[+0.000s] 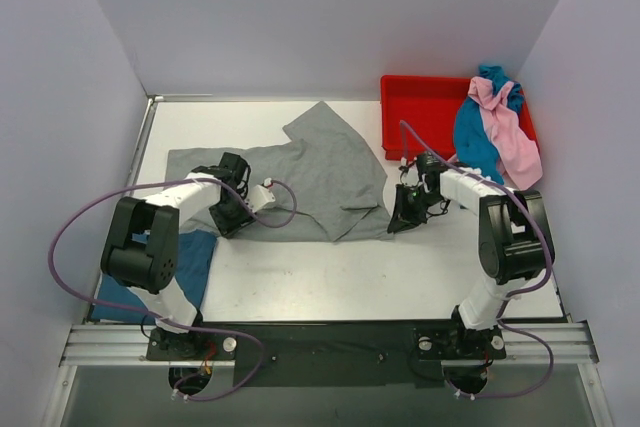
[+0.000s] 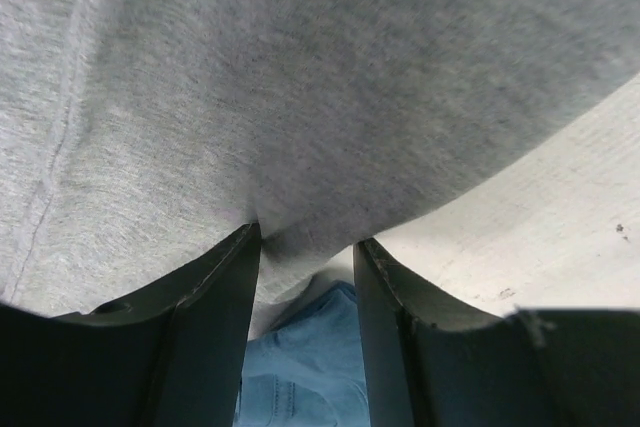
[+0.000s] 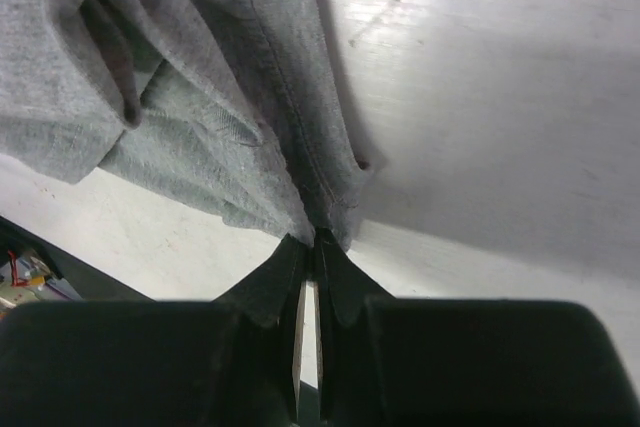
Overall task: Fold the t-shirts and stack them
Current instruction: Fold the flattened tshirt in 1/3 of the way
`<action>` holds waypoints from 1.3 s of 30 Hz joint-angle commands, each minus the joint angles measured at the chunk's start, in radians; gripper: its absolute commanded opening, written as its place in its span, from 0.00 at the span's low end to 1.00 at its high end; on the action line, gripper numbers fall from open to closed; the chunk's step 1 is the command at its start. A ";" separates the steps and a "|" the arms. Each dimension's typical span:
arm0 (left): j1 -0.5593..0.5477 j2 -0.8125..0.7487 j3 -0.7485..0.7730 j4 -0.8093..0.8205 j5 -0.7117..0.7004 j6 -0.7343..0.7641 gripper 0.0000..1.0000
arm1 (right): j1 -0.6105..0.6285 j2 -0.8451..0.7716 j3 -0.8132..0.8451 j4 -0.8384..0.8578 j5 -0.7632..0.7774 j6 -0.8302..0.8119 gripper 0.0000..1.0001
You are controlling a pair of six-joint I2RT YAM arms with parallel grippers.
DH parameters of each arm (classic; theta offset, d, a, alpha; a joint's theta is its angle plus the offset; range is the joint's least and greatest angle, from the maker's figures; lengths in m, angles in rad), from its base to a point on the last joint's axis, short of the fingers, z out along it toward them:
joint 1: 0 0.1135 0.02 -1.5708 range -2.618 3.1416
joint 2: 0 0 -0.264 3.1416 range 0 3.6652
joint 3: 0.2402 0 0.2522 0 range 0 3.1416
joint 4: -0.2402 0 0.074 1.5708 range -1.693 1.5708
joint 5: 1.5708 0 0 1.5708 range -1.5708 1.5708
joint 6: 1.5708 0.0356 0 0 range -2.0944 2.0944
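Observation:
The grey t-shirt's folded-in part (image 1: 358, 211) is wrinkled next to my right gripper, so next my left gripper moves over, grabs the folded-in part's loose end (image 1: 337, 233) and pulls it flat.
The grey t-shirt (image 1: 315, 172) lies spread and rumpled mid-table. My left gripper (image 1: 228, 215) is at its near-left edge. In the left wrist view the fingers (image 2: 235, 277) stand a little apart with the grey t-shirt (image 2: 300, 247) lying loose between them. My right gripper (image 1: 402, 217) is shut on the shirt's near-right corner, with the hem (image 3: 320, 217) pinched at the fingertips. The darker blue t-shirt (image 1: 195, 259) lies at the near left and also shows in the left wrist view (image 2: 300, 367). The teal-blue t-shirt (image 1: 472, 142) and the pink t-shirt (image 1: 510, 137) hang over the bin.
The red plastic bin (image 1: 420, 107) stands at the back right against the wall. White walls close in the table on the left, back and right. Purple cables loop from both arms over the table.

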 commanded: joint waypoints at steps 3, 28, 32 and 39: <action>0.002 0.048 -0.025 0.047 -0.033 0.023 0.52 | -0.010 -0.015 -0.024 -0.105 0.021 0.044 0.00; -0.413 0.221 0.443 0.114 0.254 -0.231 0.52 | 0.089 0.078 0.352 -0.051 0.101 0.032 0.39; -0.424 0.246 0.431 0.143 0.289 -0.221 0.53 | 0.104 0.158 0.385 -0.059 0.096 0.024 0.34; -0.423 0.255 0.420 0.185 0.230 -0.245 0.00 | 0.096 0.190 0.407 -0.048 0.087 0.024 0.01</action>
